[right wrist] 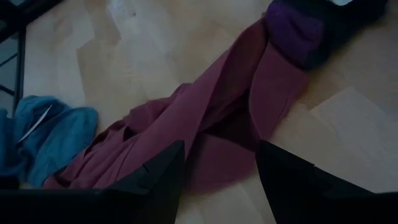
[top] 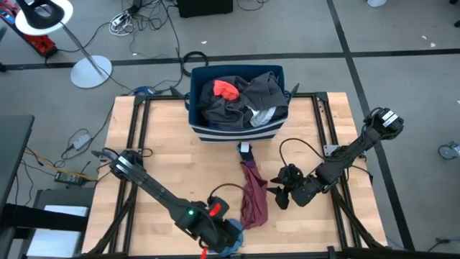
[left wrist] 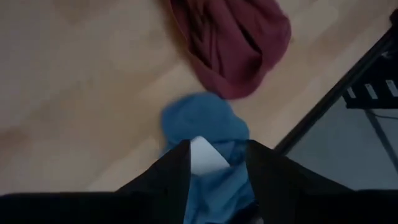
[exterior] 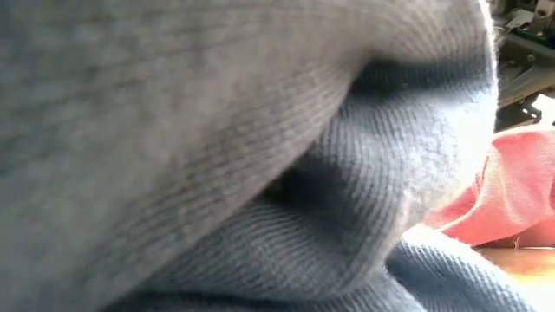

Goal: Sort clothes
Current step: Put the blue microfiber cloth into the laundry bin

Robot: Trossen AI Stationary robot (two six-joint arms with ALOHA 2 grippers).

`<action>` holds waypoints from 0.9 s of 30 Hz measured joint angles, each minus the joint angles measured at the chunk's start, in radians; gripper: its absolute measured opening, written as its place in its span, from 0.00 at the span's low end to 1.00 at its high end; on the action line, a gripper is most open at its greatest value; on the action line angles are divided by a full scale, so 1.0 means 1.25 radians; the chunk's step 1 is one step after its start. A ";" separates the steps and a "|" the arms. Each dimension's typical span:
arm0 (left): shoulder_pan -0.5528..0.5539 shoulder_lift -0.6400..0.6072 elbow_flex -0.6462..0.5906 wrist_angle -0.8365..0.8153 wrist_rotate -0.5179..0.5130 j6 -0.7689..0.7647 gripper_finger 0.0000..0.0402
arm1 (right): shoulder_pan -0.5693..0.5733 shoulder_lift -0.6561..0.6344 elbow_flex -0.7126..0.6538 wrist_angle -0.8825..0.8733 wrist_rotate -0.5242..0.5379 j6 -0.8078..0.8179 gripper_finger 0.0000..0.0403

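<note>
The blue garment (left wrist: 203, 119) has a dark crease (left wrist: 235, 148) splitting it beside its white tag, so it will leave a separate piece behind when the robot lifts it.
A bright blue garment (left wrist: 202, 124) with a white tag lies bunched at the table's near edge (top: 231, 248) and fills the low view (exterior: 347, 173). My left gripper (left wrist: 217, 162) is open just above it, one finger on either side. A maroon garment (top: 253, 196) lies stretched out on the table's middle, and a small dark purple piece (top: 246, 151) lies at its far end. My right gripper (top: 277, 193) is open and empty, low over the maroon garment's right edge (right wrist: 211, 118). Orange-red (top: 226, 89) and dark grey (top: 255, 90) clothes lie in the bin. My left gripper comes at the blue garment from above, slanting down, with the tagged part (left wrist: 208, 155) between its open fingers. I cannot tell whether the fingers touch the cloth. The garment rests on the table.
The blue bin with white stripes (top: 237, 133) stands at the table's far middle. Bare wood lies to the left (top: 158, 158) and far right. Black frame bars run along the table's edges (top: 140, 144). A lamp and cables are on the floor beyond.
</note>
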State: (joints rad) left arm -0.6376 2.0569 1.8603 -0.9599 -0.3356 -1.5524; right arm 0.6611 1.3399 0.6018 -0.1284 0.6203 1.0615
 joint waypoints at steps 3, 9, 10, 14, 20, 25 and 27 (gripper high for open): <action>-0.004 0.027 0.000 0.044 0.034 -0.021 0.39 | 0.000 0.000 0.000 0.000 -0.001 0.002 0.49; -0.011 0.072 0.000 0.068 0.124 -0.077 0.39 | 0.000 0.000 0.000 -0.003 0.010 0.002 0.49; -0.012 0.078 0.000 0.068 0.136 -0.082 0.38 | 0.000 0.000 0.000 -0.003 0.010 0.001 0.49; -0.011 0.102 -0.001 0.096 0.149 -0.083 0.36 | 0.000 0.000 0.000 -0.002 0.010 0.001 0.49; -0.014 0.144 0.000 0.150 0.159 -0.078 0.34 | 0.000 0.000 0.000 -0.001 0.011 0.001 0.49; -0.014 0.190 0.000 0.168 0.212 -0.077 0.34 | 0.000 0.000 0.000 -0.001 0.011 0.001 0.49; -0.013 0.198 0.002 0.169 0.216 -0.068 0.32 | 0.000 0.000 0.000 0.000 0.011 0.001 0.49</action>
State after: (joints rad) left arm -0.6544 2.3049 1.8632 -0.7486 -0.0658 -1.6372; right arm 0.6609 1.3399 0.6018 -0.1287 0.6346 1.0622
